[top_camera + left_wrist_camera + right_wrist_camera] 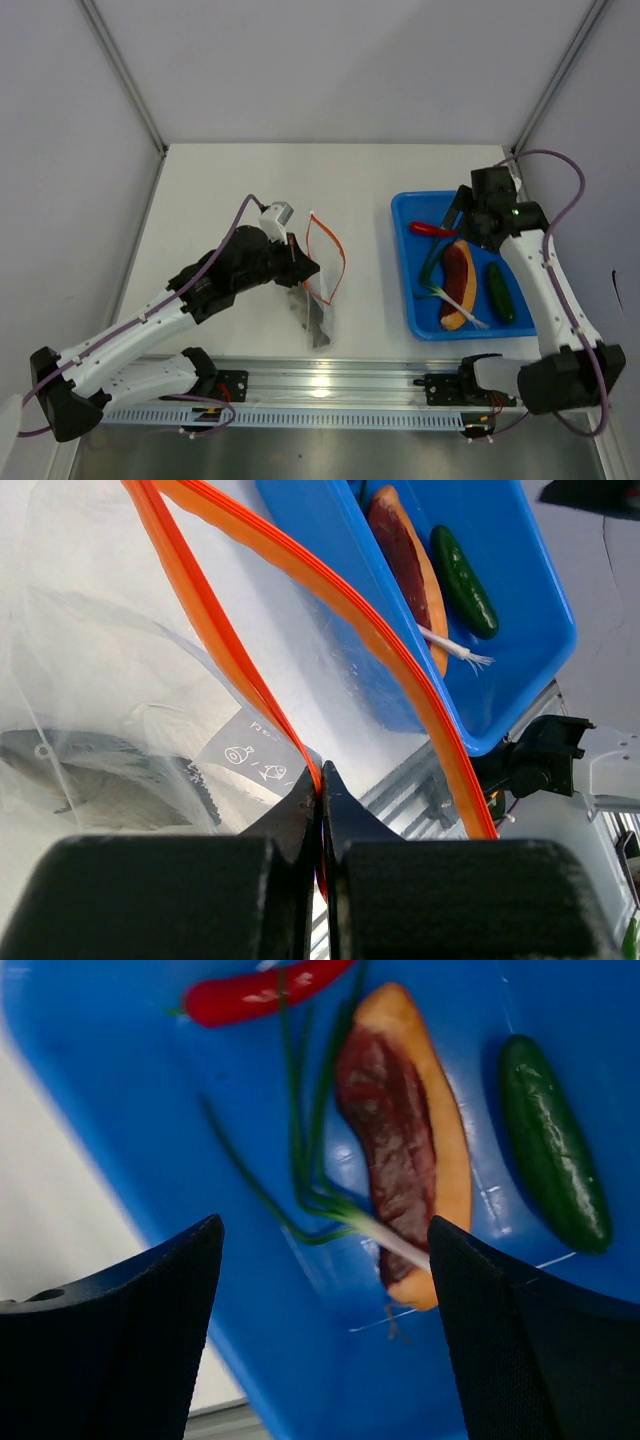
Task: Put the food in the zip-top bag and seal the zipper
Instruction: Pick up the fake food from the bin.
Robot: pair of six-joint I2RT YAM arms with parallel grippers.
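The green onion should slide off into the tray when I lift the sausage in bun, because its white stem is just lying across the bun.
The clear zip-top bag is at the table's middle, its orange-red zipper gaping in a loop. My left gripper is shut on the near zipper strip, pinched between the jaws. All the food lies in the blue tray: red chili, sausage in bun, cucumber, green onion. My right gripper is open and empty above the tray's far end. In the right wrist view it hovers over the green onion, beside the sausage, chili and cucumber.
The blue tray sits at the table's right, about a hand's width from the bag. The metal rail with the arm bases runs along the near edge. Grey walls close the table at the back and sides.
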